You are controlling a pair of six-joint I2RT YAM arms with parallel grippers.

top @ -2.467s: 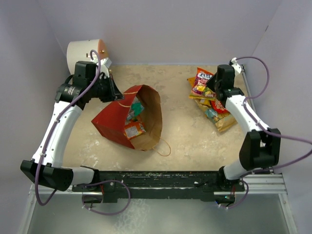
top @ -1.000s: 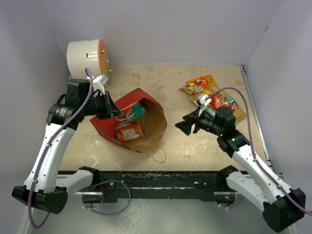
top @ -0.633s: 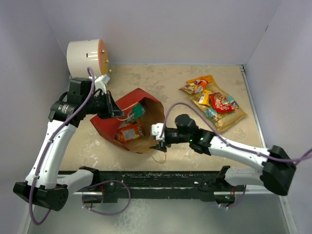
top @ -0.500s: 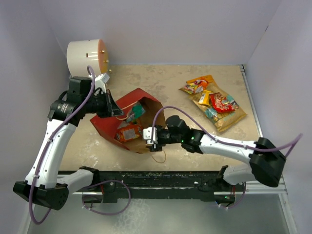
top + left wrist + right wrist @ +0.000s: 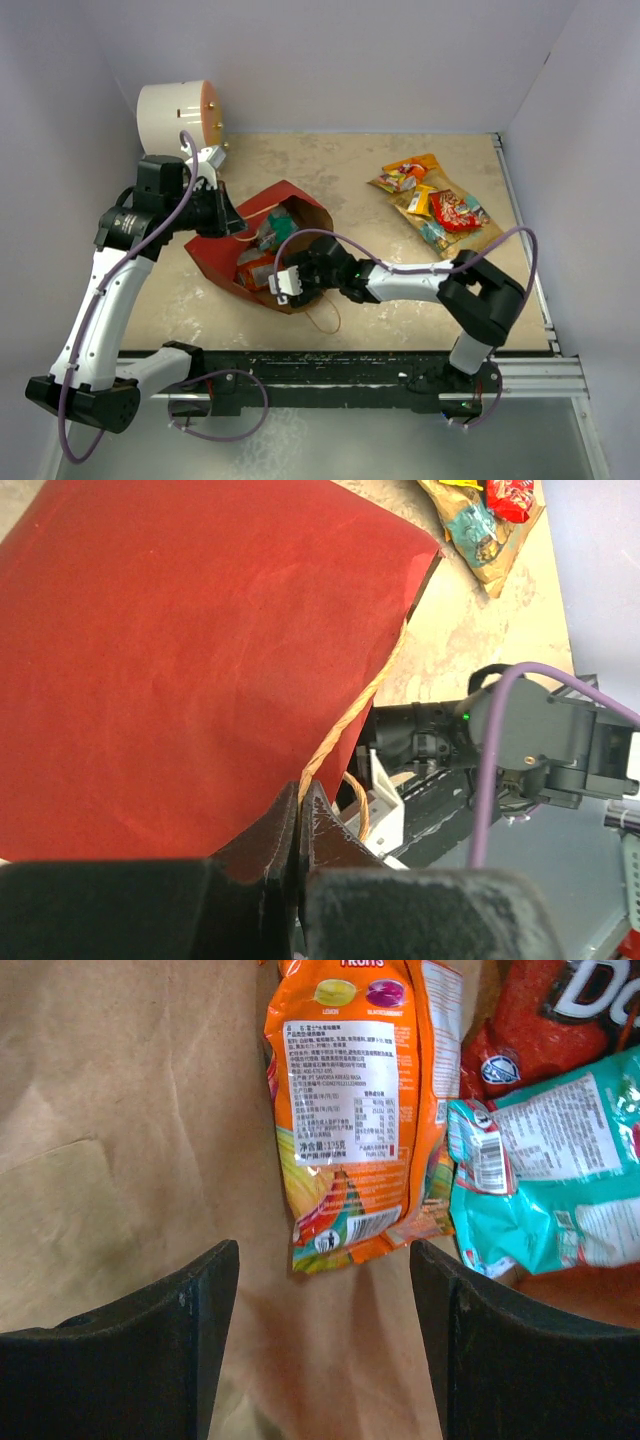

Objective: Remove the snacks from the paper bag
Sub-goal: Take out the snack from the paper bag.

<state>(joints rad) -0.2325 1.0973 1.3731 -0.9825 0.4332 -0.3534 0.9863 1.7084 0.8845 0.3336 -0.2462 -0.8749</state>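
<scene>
The orange flat packet's near end (image 5: 350,1210) is in line with the right gripper's open fingers, so the robot should go on reaching in until they straddle the orange packet's end (image 5: 335,1240), then close them.
The paper bag (image 5: 213,256), red outside and brown inside, lies on its side with its mouth facing right. My left gripper (image 5: 238,224) is shut on its upper string handle (image 5: 345,725), holding the mouth up. My right gripper (image 5: 283,283) is open at the mouth, just over the brown inner wall (image 5: 120,1110). Ahead of its fingers (image 5: 150,1340) lie an orange flat packet (image 5: 355,1110), a teal packet (image 5: 560,1190) and a dark red Doritos bag (image 5: 560,1020). Nothing is between the jaws.
Several snacks (image 5: 440,208) lie in a pile at the back right of the table. A white cylinder with an orange face (image 5: 175,115) stands at the back left. The bag's other string handle (image 5: 325,318) loops onto the table near the front edge.
My right arm swung from the snack pile at the right across to the bag's mouth and reached in, jaws widening. My left gripper kept its hold on the handle.
</scene>
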